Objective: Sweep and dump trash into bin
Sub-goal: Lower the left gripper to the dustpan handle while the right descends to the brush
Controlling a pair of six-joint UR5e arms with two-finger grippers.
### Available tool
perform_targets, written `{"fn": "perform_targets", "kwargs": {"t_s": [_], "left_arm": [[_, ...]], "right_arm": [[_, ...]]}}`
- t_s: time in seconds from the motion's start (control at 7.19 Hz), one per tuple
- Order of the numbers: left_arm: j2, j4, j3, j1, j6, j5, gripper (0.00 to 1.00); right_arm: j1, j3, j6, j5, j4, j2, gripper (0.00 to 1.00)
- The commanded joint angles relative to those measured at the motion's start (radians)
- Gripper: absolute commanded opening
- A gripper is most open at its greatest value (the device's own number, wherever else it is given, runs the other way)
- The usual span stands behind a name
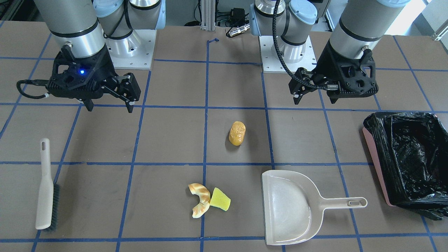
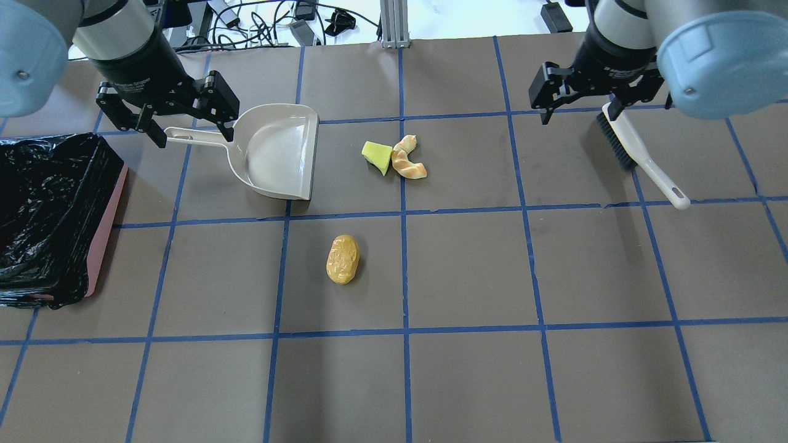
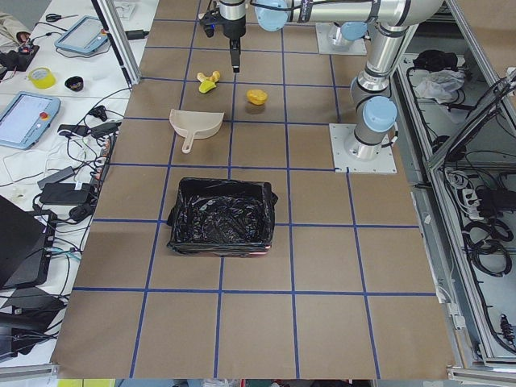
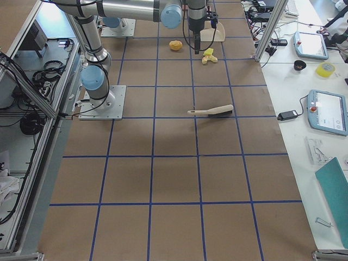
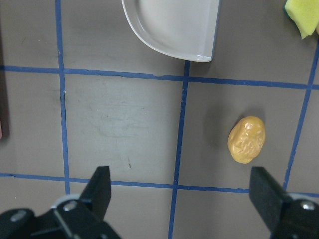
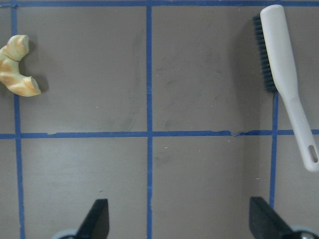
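Note:
I can see the white brush's handle (image 1: 45, 163) lying free and pointing toward my open right gripper, so I should keep moving to the handle's end (image 1: 44, 144) until my fingers are on either side of it.
The golden-brown oval lump (image 1: 237, 133) lies near the table's middle and shows in the left wrist view (image 5: 246, 139). The curved croissant-like piece (image 1: 199, 203) touches the yellow-green wedge (image 1: 220, 199) near the far edge from the robot. The pink bin (image 1: 374, 161) with its black bag stands on the robot's left (image 2: 106, 224). My left gripper (image 2: 192, 132) is open and empty, high above bare table on the robot's side of the beige dustpan (image 2: 191, 135). My right gripper (image 2: 578, 107) is open and empty, above the table beside the brush (image 2: 640, 154).
The beige dustpan (image 1: 290, 206) lies between the bin and the two pieces, its mouth toward them. The white brush (image 1: 45, 189) with dark bristles lies flat on the robot's right. Blue tape lines grid the brown table. Both arm bases (image 1: 133, 49) stand at the robot's side.

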Motion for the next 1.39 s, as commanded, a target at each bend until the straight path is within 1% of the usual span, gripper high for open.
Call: {"fn": "perform_targets", "kwargs": {"t_s": [0.0, 0.14, 0.28, 0.42, 0.56, 0.7, 0.83, 0.97, 1.11, 1.25], "left_arm": [[-0.038, 0.076, -0.004, 0.008, -0.231, 0.014, 1.00], [-0.045, 0.103, -0.004, 0.015, -0.361, 0.070, 1.00], [-0.048, 0.114, -0.006, 0.053, -0.533, 0.115, 1.00], [-0.048, 0.117, -0.021, 0.081, -0.645, 0.118, 1.00], [-0.052, 0.159, -0.051, 0.122, -0.908, 0.118, 1.00], [-0.055, 0.164, -0.085, 0.170, -0.953, 0.108, 1.00], [-0.087, 0.164, -0.098, 0.204, -0.961, 0.104, 1.00], [-0.120, 0.164, -0.104, 0.224, -0.990, 0.073, 1.00], [-0.149, 0.221, -0.101, 0.230, -1.018, -0.010, 1.00], [-0.186, 0.315, -0.108, 0.230, -1.027, -0.014, 1.00]], "right_arm": [[-0.124, 0.038, -0.248, -0.011, 0.013, 0.025, 1.00], [-0.176, 0.076, -0.375, -0.018, 0.004, 0.050, 1.00], [-0.219, 0.101, -0.507, -0.019, -0.033, 0.108, 1.00], [-0.246, 0.102, -0.573, -0.019, -0.091, 0.178, 1.00], [-0.264, 0.104, -0.687, -0.027, -0.144, 0.220, 1.00], [-0.293, 0.104, -0.733, -0.071, -0.190, 0.250, 1.00], [-0.316, 0.104, -0.755, -0.071, -0.191, 0.284, 1.00], [-0.341, 0.104, -0.770, -0.070, -0.194, 0.309, 0.97], [-0.342, 0.105, -0.766, -0.073, -0.194, 0.326, 0.96], [-0.342, 0.105, -0.764, -0.073, -0.192, 0.327, 0.92]]}}
